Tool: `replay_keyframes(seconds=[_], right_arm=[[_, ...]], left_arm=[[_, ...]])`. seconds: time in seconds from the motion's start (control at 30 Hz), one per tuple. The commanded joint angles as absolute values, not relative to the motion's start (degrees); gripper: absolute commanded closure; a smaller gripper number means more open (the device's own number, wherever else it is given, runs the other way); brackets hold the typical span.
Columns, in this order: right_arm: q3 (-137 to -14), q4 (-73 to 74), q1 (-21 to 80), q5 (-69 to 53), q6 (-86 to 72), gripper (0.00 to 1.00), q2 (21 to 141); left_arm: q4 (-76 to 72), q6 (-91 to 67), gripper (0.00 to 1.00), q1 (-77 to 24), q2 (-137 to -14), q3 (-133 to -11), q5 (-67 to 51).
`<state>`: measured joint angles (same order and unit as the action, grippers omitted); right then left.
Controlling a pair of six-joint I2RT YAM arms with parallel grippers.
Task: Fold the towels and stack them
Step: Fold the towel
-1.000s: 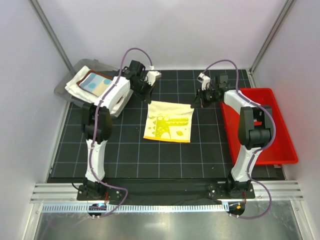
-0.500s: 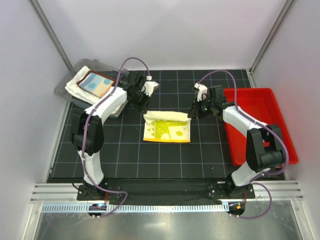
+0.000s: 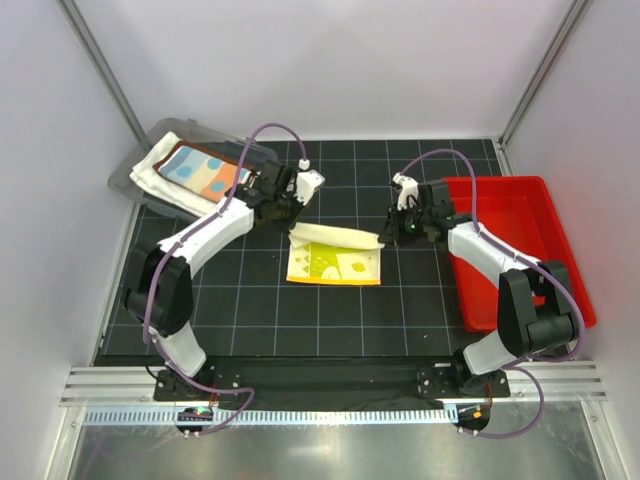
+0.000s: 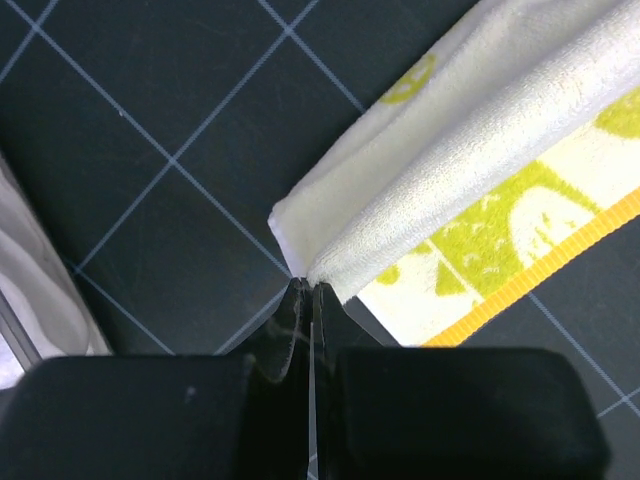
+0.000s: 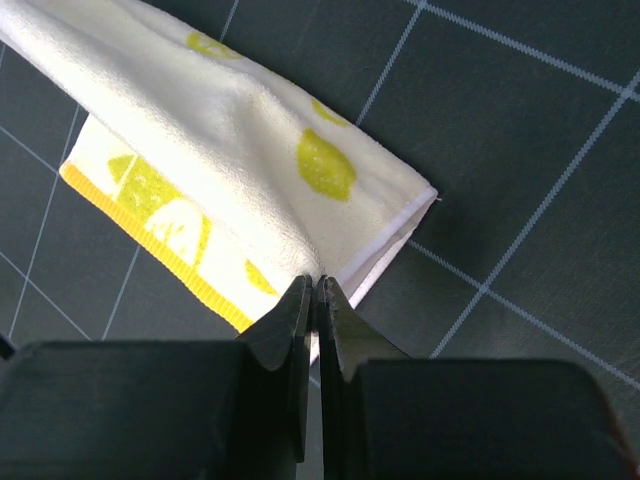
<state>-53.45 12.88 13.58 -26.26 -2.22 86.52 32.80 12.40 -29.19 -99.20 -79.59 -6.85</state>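
Observation:
The towel's lifted edge (image 3: 338, 236) stretches straight, aligned with the towel's near edge (image 3: 333, 283). My left gripper should keep bringing its towel corner over until the edges meet, then release.
A cream-white towel (image 3: 335, 255) with yellow-green prints lies on the black grid mat, its far edge lifted and rolled toward the near edge. My left gripper (image 3: 292, 227) is shut on the towel's far left corner (image 4: 310, 262). The right gripper (image 3: 385, 237) pinches the far right corner (image 5: 322, 268), jaws shut on the cloth. Between the two grips the lifted edge hangs as a pale roll over the printed half (image 4: 520, 220). Folded towels are stacked at the far left: a light-blue dotted one (image 3: 200, 168) on a rust-brown one, over a cream-white one (image 3: 150, 172).
A grey tray (image 3: 165, 130) holds the stack at the far left corner. A red bin (image 3: 520, 250) stands along the right side under the right arm. White enclosure walls close in the mat on three sides.
Both grippers took the towel's far corners and carried them toward the near edge, so the flat towel now folds over itself. Both arms reach slightly higher over the mat.

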Motion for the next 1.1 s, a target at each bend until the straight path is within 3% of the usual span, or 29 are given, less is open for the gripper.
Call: replay_keyframes(seconds=[0.0,0.73,0.87,0.93,0.97,1.07], right_arm=[[-52.82,13.44,15.20,-24.35,-4.04,0.99,84.73],[-46.41,19.69,18.46,-20.13,-11.16,0.95,80.77],[-45.53,19.60,19.86,-21.18,-12.39,0.89,80.95],[-45.18,19.77,20.30,-21.44,-13.18,0.83,80.60],[-44.65,20.12,20.39,-21.27,-13.53,0.76,80.33],[-44.64,21.79,20.39,-20.04,-14.24,0.76,80.16]], left_arm=[[28.83,12.30,1.00,-29.71,-95.10,-76.74,-3.69],[31.29,9.49,1.00,-33.93,-91.32,-66.10,-3.96],[31.90,9.32,0.99,-34.19,-91.40,-65.74,-3.52],[32.60,9.05,0.96,-34.19,-91.84,-65.48,-3.43],[33.13,8.97,0.89,-34.36,-92.11,-65.48,-2.82],[34.98,8.09,0.75,-35.07,-92.46,-65.83,-1.68]])
